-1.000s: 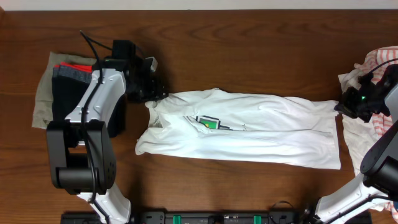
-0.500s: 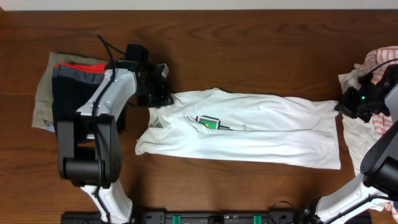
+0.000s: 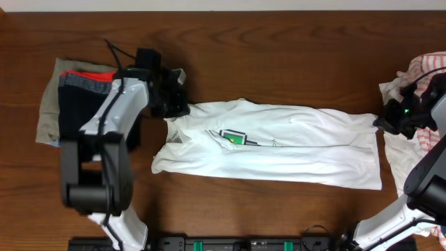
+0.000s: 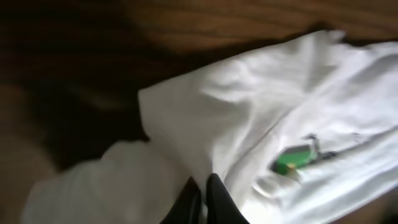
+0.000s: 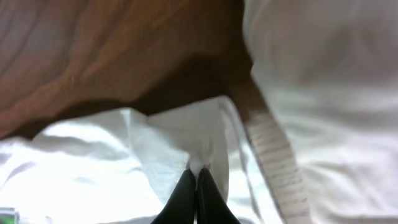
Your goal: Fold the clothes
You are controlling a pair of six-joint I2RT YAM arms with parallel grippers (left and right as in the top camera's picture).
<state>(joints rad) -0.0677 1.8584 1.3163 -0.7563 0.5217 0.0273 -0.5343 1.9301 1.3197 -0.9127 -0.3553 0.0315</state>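
Note:
The white shirt's far corners (image 3: 367, 120) are pinched in my grippers. My right gripper should keep pulling toward the shirt's near edge (image 3: 362, 185) until cloth covers the green print, and then let go.
A white shirt (image 3: 279, 145) with a small green-and-black chest print (image 3: 235, 137) lies spread lengthwise across the middle of the table. My left gripper (image 3: 174, 109) is at its far-left corner, shut on the fabric; in the left wrist view the dark fingertips (image 4: 202, 193) pinch the white cloth (image 4: 249, 112) near the green print (image 4: 293, 158). My right gripper (image 3: 385, 122) is at the shirt's far-right corner, and in the right wrist view its fingers (image 5: 196, 186) are shut on a fold of the white shirt (image 5: 174, 143). A white orange-striped garment (image 3: 424, 66) lies at the far right.
A stack of folded dark, grey and red clothes (image 3: 77, 97) sits at the left edge behind my left arm. A pile of white cloth (image 3: 404, 150) lies under the right arm at the right edge. Bare wood (image 3: 279, 56) runs along the back of the table.
The left gripper moved in onto the shirt's far-left corner and closed from open to shut on the fabric. The right gripper has stayed shut at the right corner.

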